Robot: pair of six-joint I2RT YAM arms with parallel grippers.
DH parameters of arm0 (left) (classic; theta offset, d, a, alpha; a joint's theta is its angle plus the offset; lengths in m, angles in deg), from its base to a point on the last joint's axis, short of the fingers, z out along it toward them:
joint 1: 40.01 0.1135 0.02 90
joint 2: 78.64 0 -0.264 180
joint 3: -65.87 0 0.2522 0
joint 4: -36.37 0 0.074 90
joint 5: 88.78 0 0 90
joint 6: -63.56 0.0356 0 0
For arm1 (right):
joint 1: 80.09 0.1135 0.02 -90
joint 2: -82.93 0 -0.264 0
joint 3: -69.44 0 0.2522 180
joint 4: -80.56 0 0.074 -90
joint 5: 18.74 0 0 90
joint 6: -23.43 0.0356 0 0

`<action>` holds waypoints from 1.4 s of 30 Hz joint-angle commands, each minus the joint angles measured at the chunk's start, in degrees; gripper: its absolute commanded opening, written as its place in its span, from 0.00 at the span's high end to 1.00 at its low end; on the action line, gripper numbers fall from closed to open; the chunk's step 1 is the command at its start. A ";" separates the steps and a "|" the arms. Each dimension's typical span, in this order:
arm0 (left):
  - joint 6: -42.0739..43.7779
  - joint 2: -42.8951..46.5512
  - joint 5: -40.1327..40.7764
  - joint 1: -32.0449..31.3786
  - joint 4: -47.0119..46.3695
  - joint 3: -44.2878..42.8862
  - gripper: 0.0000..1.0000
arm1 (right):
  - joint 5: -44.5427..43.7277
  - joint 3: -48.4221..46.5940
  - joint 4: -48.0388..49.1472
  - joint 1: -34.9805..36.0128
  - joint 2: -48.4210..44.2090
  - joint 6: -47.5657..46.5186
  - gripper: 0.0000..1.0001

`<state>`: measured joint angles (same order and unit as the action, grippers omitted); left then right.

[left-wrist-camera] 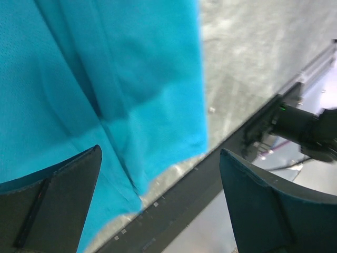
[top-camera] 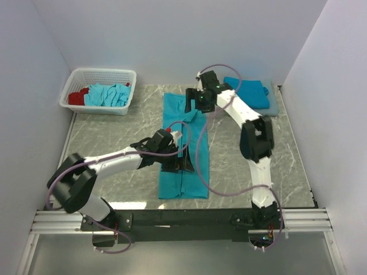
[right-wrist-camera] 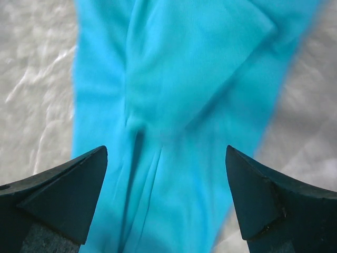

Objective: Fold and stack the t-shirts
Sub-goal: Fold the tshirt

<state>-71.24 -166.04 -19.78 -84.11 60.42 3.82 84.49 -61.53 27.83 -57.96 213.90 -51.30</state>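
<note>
Flaps [top-camera: 183,180] meet down the middle of the teal-blue t-shirt. I expect its near end [top-camera: 195,190] to show a smooth bottom side when I fold it outward.
A teal-blue t-shirt [top-camera: 192,183] lies on the marble table, folded lengthwise into a long narrow strip running front to back. My left gripper [top-camera: 179,160] hovers open over the strip's lower half. In the left wrist view the gripper [left-wrist-camera: 160,153] is empty, with the shirt's near corner [left-wrist-camera: 105,79] below it. My right gripper [top-camera: 198,103] is open over the strip's far end. In the right wrist view the gripper [right-wrist-camera: 166,150] is empty, with creased cloth [right-wrist-camera: 179,79] between the fingers. A folded t-shirt [top-camera: 250,91] lies at the back right. More crumpled turquoise shirts [top-camera: 108,94] fill the basket.
A white lattice basket [top-camera: 94,109] stands at the back left and also holds a red item [top-camera: 76,97]. A grey folded shirt [top-camera: 276,106] lies under the blue folded shirt. A dark rail [top-camera: 183,217] runs along the table's front edge and also shows in the left wrist view [left-wrist-camera: 210,184]. White walls enclose three sides.
</note>
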 commanded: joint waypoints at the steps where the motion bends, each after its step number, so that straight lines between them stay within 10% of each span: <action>1: 0.41 6.70 2.18 -0.38 2.19 -0.40 0.01 | -5.13 8.44 2.04 0.46 -14.94 0.11 0.01; 21: -15.32 33.34 8.60 -0.81 5.63 27.37 0.01 | 2.75 77.38 21.03 7.13 -63.39 14.70 0.00; 27: -15.85 31.24 11.49 -0.99 7.47 28.61 0.23 | 5.31 84.42 19.54 9.07 -66.02 16.28 0.01; 31: -16.29 29.57 10.80 -1.08 6.51 29.39 0.59 | 5.93 85.83 17.35 10.12 -68.92 16.72 0.02; 42: -16.55 29.30 11.06 -1.43 5.01 29.75 0.99 | 9.53 90.75 14.44 14.60 -70.60 19.53 0.13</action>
<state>-87.74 -137.04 -9.40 -85.27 66.82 33.26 91.62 28.39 42.98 -45.54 143.46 -33.42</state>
